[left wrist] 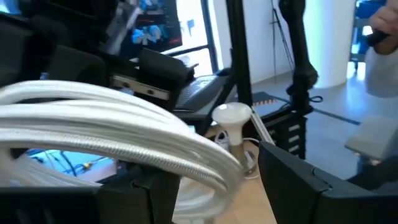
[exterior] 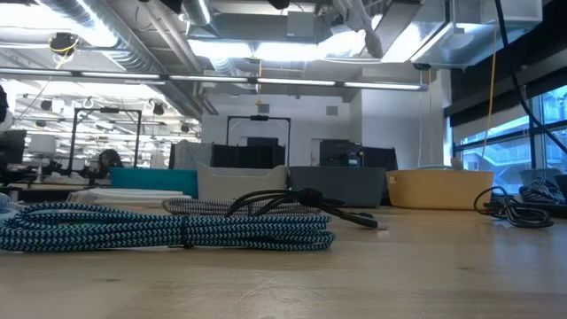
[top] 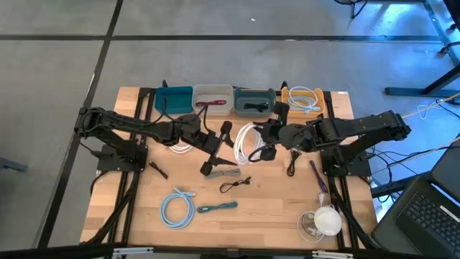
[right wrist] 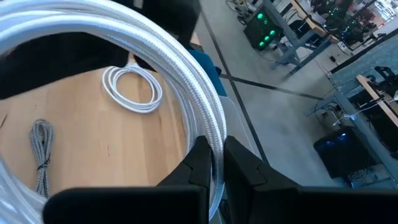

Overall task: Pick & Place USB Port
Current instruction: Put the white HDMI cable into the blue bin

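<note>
The teal bin [top: 173,99] is on my left gripper's side, but my right gripper is holding the white coil [top: 238,142]. My left gripper should take the coil to the bin.
A white braided cable coil [top: 248,144] hangs in the air at the table's middle, between my two grippers. My right gripper [top: 267,149] comes at it from the table's right and is shut on it; its wrist view shows the coil [right wrist: 186,81] looping away from the gripper [right wrist: 214,163]. My left gripper [top: 218,149] reaches in from the left and is open. In its wrist view the coil [left wrist: 124,130] runs across between the two spread fingers [left wrist: 217,186]; I cannot tell whether they touch it. The low view shows neither gripper. My right gripper pinches several strands of the white coil's rim [right wrist: 212,140] between its two fingers. The fingers [right wrist: 245,168] lie across the strands, coming roughly level from the table's right. The loop stands clear of the table and arcs away from the fingertips.
Four bins line the far edge: teal [top: 175,99], white [top: 213,99], grey [top: 253,101] and yellow [top: 302,99]. Loose cables lie around: a second white coil [top: 180,147], light blue coil [top: 177,207], teal cable [top: 219,208], black cable [top: 236,185], purple cable [top: 318,175]. A white bulb-shaped lamp stands near right.
</note>
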